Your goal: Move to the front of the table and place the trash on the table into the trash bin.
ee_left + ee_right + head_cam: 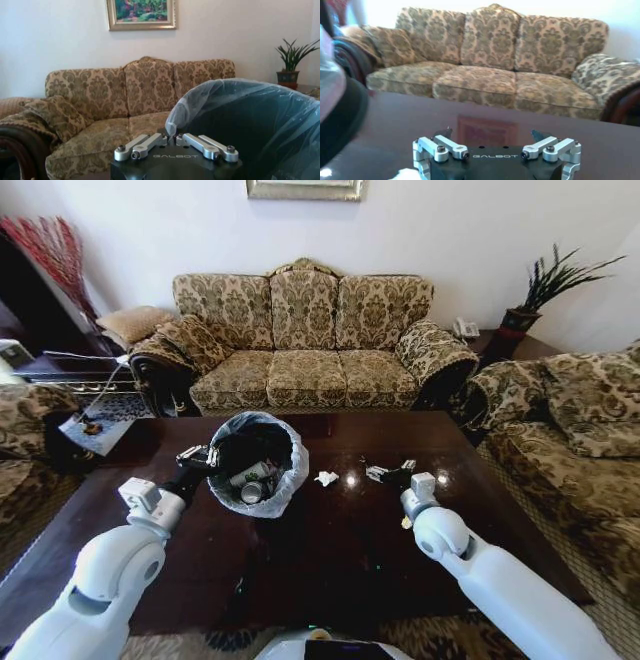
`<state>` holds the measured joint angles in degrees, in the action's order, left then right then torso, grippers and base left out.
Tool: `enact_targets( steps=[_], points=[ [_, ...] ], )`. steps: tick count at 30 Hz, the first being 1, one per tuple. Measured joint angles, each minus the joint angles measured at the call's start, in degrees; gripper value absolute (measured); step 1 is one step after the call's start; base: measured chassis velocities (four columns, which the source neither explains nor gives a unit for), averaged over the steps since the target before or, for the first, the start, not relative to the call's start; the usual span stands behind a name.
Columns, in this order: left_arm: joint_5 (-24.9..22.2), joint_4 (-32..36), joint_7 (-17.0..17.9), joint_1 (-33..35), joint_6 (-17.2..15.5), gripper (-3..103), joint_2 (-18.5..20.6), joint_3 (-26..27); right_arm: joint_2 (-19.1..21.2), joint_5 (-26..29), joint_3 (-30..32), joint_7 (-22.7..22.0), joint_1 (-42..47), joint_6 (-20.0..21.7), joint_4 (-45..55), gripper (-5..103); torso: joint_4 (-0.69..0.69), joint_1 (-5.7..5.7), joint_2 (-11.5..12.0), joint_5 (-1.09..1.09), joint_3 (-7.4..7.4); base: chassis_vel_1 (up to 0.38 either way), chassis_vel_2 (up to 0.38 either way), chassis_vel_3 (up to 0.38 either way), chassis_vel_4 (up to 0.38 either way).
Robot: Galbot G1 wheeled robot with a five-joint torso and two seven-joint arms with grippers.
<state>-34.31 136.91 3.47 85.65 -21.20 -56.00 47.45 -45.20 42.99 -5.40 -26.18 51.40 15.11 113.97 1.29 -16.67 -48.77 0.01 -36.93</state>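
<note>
The white crumpled paper (326, 478) is bunched up in a small creased lump. It will stay bunched together and stick out stiffly when I carry it.
The trash bin (262, 442), black with a whitish bag (225, 97) over its rim, stands tilted on the dark table (330, 550). A crushed can (251, 491) and a bottle (252, 472) lie inside it. My left gripper (196, 457) (172, 138) is shut on the bin's rim at its left side. Loose trash lies to the bin's right: a white crumpled paper (326, 478) and a yellowish bit (406, 523). My right gripper (398, 475) (492, 133) hovers open just beside the white crumpled paper, low over the tabletop.
A patterned sofa (305, 340) stands behind the table, with armchairs at the left (25, 430) and right (570, 420). A potted plant (540, 290) sits on a side table at the back right. A wide bare stretch of tabletop lies near me.
</note>
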Motion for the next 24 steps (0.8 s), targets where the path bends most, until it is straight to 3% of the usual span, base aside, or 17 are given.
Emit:
enact_targets(
  steps=[5,9,16,24],
  points=[
    [-0.1,-0.6,0.2,-0.4,-0.1,1,0.2,0.4,-4.5,2.6,-4.5,5.4,-4.7,-2.5,-6.0,100,0.08,0.14,0.0,-0.02,0.06,0.018,-0.052,-0.030,0.028],
    [-0.2,-2.0,0.2,-1.6,-0.1,1,0.7,-0.5,-7.5,2.9,-5.3,8.3,-5.2,-3.8,-11.2,100,0.01,0.07,0.0,-0.04,0.03,0.000,0.000,0.000,0.000],
    [-0.1,-5.8,-0.3,-3.1,0.1,1,2.0,-0.9,-13.7,-3.8,-6.7,13.4,-5.8,-5.4,-21.2,100,0.02,0.05,0.0,0.00,0.02,0.000,0.000,0.000,0.000],
    [0.1,-11.1,-0.5,-5.1,0.4,1,2.7,0.5,-17.4,-7.3,-7.3,17.7,-7.4,-6.3,-26.8,100,0.03,0.03,0.0,-0.04,0.02,0.000,0.000,0.000,0.000]
  ],
)
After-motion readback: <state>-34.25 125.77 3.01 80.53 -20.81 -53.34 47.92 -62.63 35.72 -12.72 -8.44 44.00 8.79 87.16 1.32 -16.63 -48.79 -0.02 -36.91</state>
